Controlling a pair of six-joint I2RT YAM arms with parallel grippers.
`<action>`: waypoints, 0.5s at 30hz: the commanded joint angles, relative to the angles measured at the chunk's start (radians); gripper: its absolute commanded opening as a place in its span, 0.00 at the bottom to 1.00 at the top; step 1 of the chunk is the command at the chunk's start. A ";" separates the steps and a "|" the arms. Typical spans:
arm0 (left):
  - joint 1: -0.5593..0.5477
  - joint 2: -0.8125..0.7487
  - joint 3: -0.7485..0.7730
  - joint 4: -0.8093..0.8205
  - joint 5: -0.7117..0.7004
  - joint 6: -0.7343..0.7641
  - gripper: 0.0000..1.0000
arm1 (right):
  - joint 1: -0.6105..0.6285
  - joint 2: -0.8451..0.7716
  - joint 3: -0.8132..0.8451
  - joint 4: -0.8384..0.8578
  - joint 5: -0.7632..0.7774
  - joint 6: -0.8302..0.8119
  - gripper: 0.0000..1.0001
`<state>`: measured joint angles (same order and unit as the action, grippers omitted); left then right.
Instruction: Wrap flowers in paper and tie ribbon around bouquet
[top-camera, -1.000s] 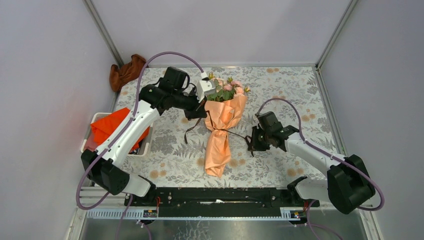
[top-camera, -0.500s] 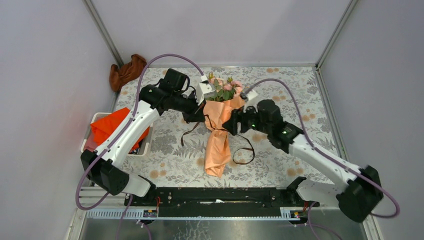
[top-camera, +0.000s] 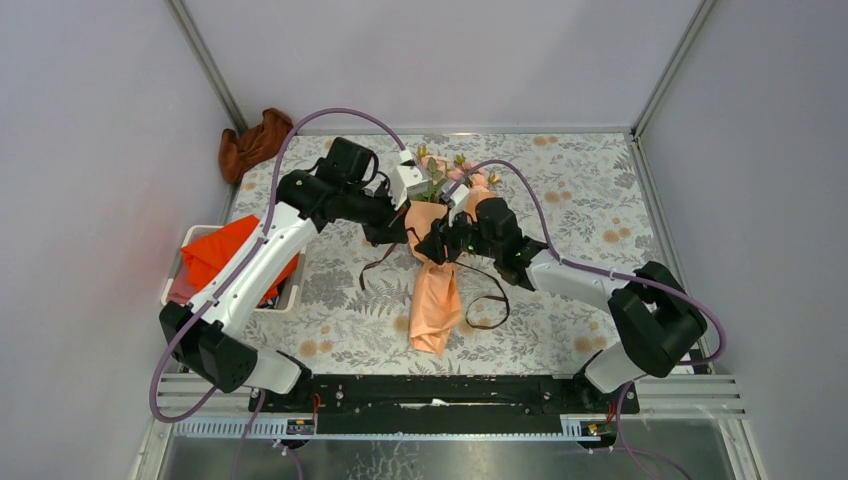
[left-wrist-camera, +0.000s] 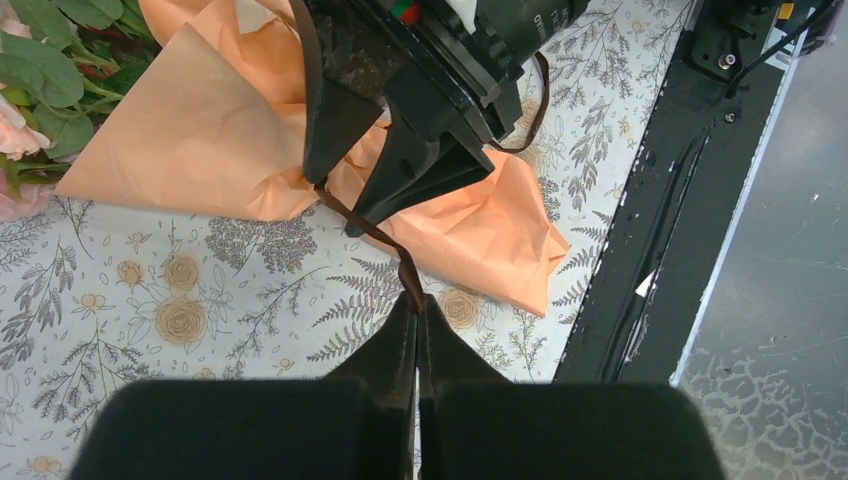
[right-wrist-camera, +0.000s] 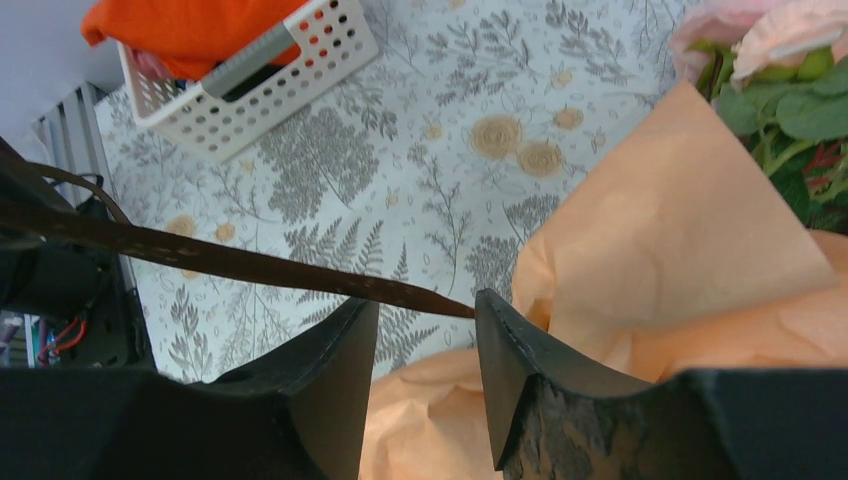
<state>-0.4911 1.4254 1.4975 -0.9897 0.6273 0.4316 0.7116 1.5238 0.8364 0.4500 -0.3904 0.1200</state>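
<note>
The robot's left gripper holds the ribbon (left-wrist-camera: 408, 277) away from the cone's waist, so next the right gripper pinches the ribbon while the left gripper takes it at the waist (left-wrist-camera: 338, 203).
The bouquet lies mid-table, pink flowers (top-camera: 458, 172) at the far end and the peach paper (top-camera: 436, 300) cone pointing toward the arm bases. The dark brown ribbon (left-wrist-camera: 365, 225) runs from the cone's waist to my left gripper (left-wrist-camera: 417, 297), which is shut on it just left of the cone (top-camera: 400, 235). My right gripper (right-wrist-camera: 425, 305) sits at the waist from the right (top-camera: 432, 245). It is open, and the taut ribbon (right-wrist-camera: 250, 262) crosses right at its fingertips. A slack loop of ribbon (top-camera: 487, 300) lies on the table right of the cone.
A white basket (top-camera: 291, 297) holding bright orange cloth (top-camera: 225, 255) stands at the left edge. A brown cloth (top-camera: 255, 143) sits in the back left corner. The black rail (top-camera: 430, 393) of the arm bases runs along the near edge.
My right arm swung in from the right side of the table to the bouquet's waist and its jaws opened. The ribbon on that side dropped into a loop. The left arm barely moved.
</note>
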 joint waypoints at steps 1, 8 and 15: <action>-0.006 -0.016 0.016 0.012 -0.017 -0.023 0.00 | 0.009 0.029 0.006 0.188 -0.018 0.040 0.48; -0.004 -0.026 -0.003 0.014 -0.025 -0.027 0.00 | 0.008 0.026 0.000 0.177 0.078 0.084 0.05; -0.003 -0.078 -0.281 0.157 -0.322 -0.052 0.00 | 0.008 -0.022 0.004 0.013 0.170 0.177 0.00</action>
<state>-0.4911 1.3697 1.3605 -0.9173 0.5232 0.4042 0.7128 1.5505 0.8326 0.5133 -0.2852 0.2306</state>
